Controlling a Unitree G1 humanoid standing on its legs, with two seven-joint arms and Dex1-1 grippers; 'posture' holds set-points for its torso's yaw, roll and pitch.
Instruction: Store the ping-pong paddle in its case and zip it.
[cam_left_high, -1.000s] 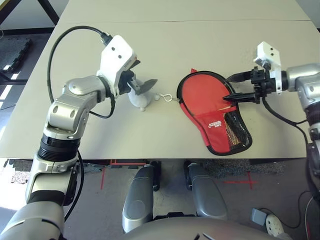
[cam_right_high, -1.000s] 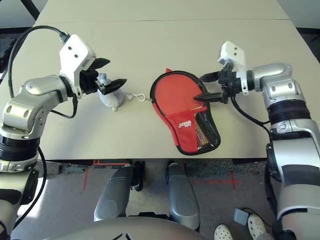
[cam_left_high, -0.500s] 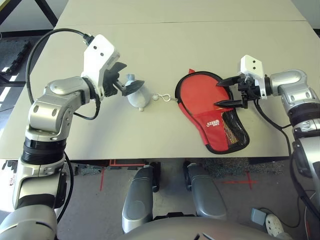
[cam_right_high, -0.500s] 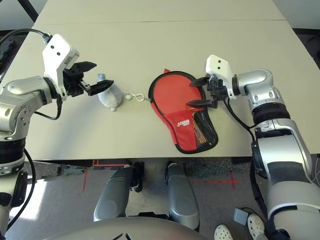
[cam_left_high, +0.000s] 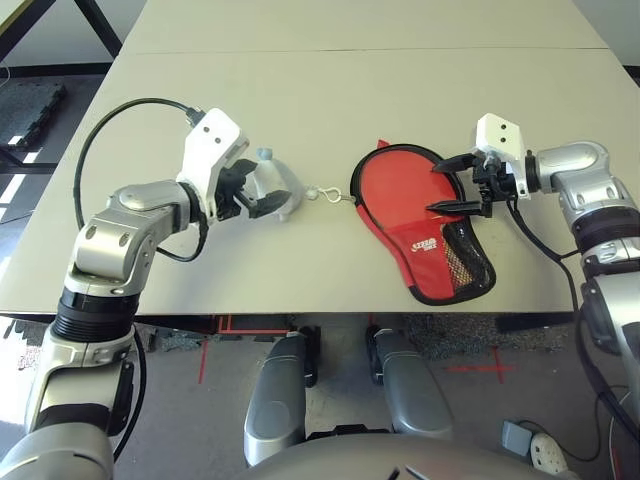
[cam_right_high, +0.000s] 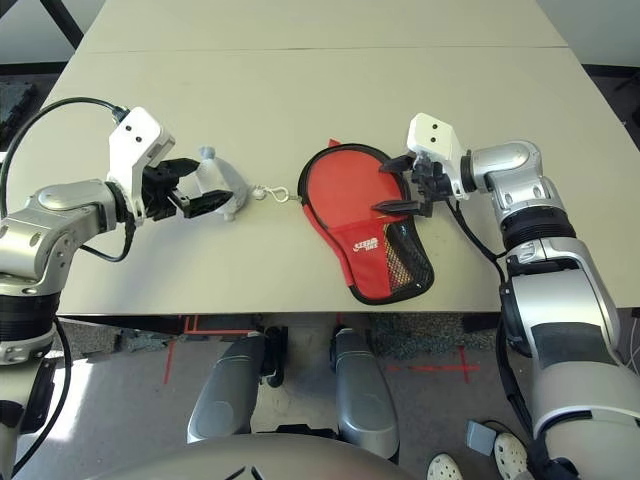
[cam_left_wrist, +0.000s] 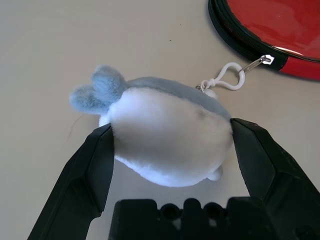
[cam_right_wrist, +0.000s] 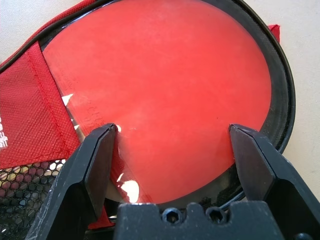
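The zipper's plush toy is across the case from my right gripper, so next my left gripper takes hold of the plush toy and pulls it along the round end.
The red case lies right of the table's centre, its round end unzipped. In it rests the ping-pong paddle, red face up, with the handle hidden under the logo flap and mesh pocket. My right gripper hovers open over the paddle's face, one finger to each side. A grey-white plush toy hangs by a white clasp from the case's zipper pull. My left gripper is open and straddles the plush toy, its fingers close against its sides.
The pale table stretches bare behind and around the two things. Its front edge runs just below the case's narrow end. A black cable loops over my left forearm.
My left gripper has dropped toward the table and closed in on the plush toy, which now sits between its fingers. My right gripper shifted slightly left over the paddle, then held. The camera has shifted.
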